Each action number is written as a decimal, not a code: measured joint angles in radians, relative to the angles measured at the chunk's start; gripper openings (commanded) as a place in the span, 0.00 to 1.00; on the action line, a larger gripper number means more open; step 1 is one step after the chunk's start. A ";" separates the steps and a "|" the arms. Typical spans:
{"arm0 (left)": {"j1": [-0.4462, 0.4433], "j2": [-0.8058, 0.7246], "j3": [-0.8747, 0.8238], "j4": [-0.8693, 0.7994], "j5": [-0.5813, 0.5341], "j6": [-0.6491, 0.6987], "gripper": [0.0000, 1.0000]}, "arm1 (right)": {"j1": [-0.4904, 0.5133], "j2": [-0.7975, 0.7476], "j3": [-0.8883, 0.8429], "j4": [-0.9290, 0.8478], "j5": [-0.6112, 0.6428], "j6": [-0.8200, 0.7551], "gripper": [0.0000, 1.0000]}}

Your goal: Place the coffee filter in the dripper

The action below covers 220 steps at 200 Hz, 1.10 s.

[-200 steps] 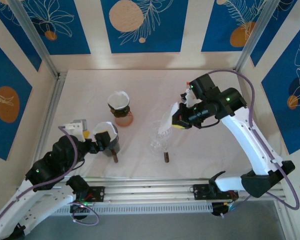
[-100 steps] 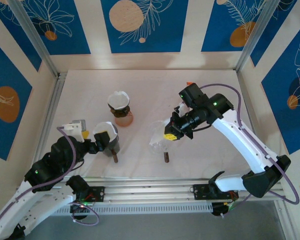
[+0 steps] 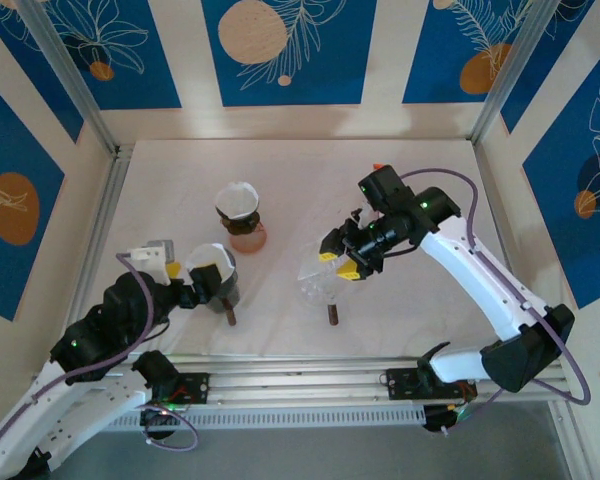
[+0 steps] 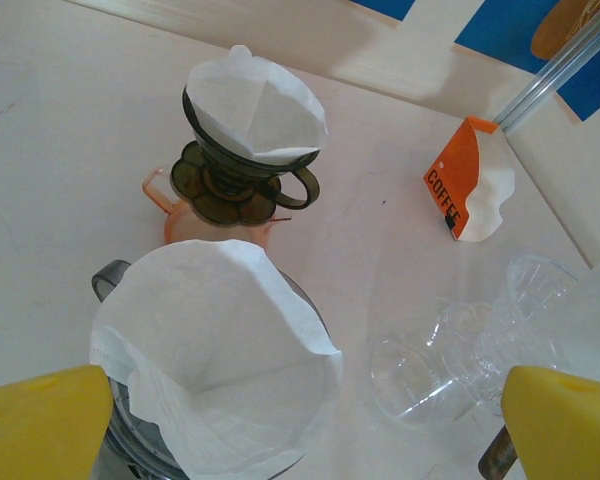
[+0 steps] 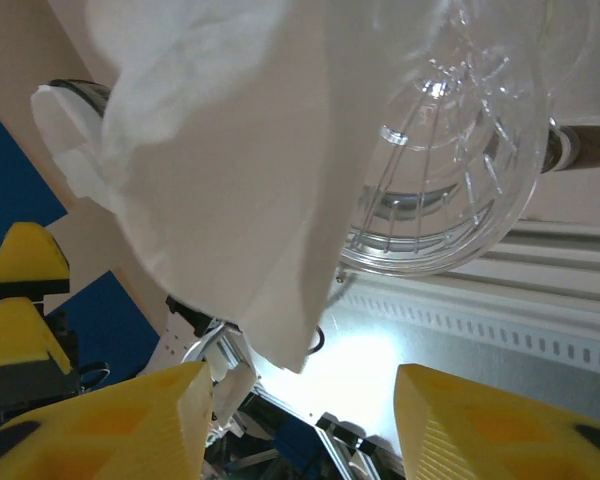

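The white paper filter (image 3: 315, 262) hangs over the rim of the clear glass dripper, so the robot's left gripper should move in beside the dripper (image 3: 299, 272) while the right gripper pushes the filter inside.
A white paper filter (image 5: 220, 170) sits in the clear glass dripper (image 5: 450, 180), which stands upright on a clear glass carafe. Just above it, my right gripper (image 3: 338, 263) is partly open and still opening, its yellow fingers (image 5: 110, 425) apart and touching nothing. The filter's upper corner stands free between them. My left gripper (image 3: 186, 286) is open beside the dark grey dripper (image 3: 220, 285), which has its own white filter (image 4: 215, 360) sitting inside. From the left wrist, the clear dripper (image 4: 450, 350) lies to the right.
A third dripper with a filter (image 4: 252, 110) stands on an orange carafe (image 3: 246, 236) at the back centre. An orange coffee-filter packet (image 4: 465, 190) lies at the back right. The table's near edge rail (image 3: 300, 385) runs below both drippers.
My right gripper came down and left with the filter to the clear dripper, then opened and let go of it. The left arm has stayed put.
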 measured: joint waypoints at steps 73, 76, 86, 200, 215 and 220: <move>0.000 0.119 0.071 0.027 0.065 0.033 1.00 | 0.013 -0.064 0.067 -0.032 0.163 -0.101 0.54; 0.000 0.128 0.074 0.030 0.071 0.036 1.00 | 0.018 -0.069 0.067 -0.031 0.179 -0.111 0.54; 0.000 0.158 0.083 0.040 0.090 0.047 1.00 | 0.037 -0.079 0.068 -0.027 0.224 -0.132 0.54; 0.001 0.751 0.488 0.068 0.401 0.228 0.79 | 0.166 -0.204 -0.065 0.101 0.739 -0.234 0.53; 0.001 0.810 0.525 0.048 0.404 0.246 0.79 | 0.166 -0.223 -0.081 0.105 0.756 -0.233 0.53; 0.000 0.826 0.533 0.037 0.404 0.251 0.80 | 0.166 -0.229 -0.087 0.106 0.759 -0.233 0.53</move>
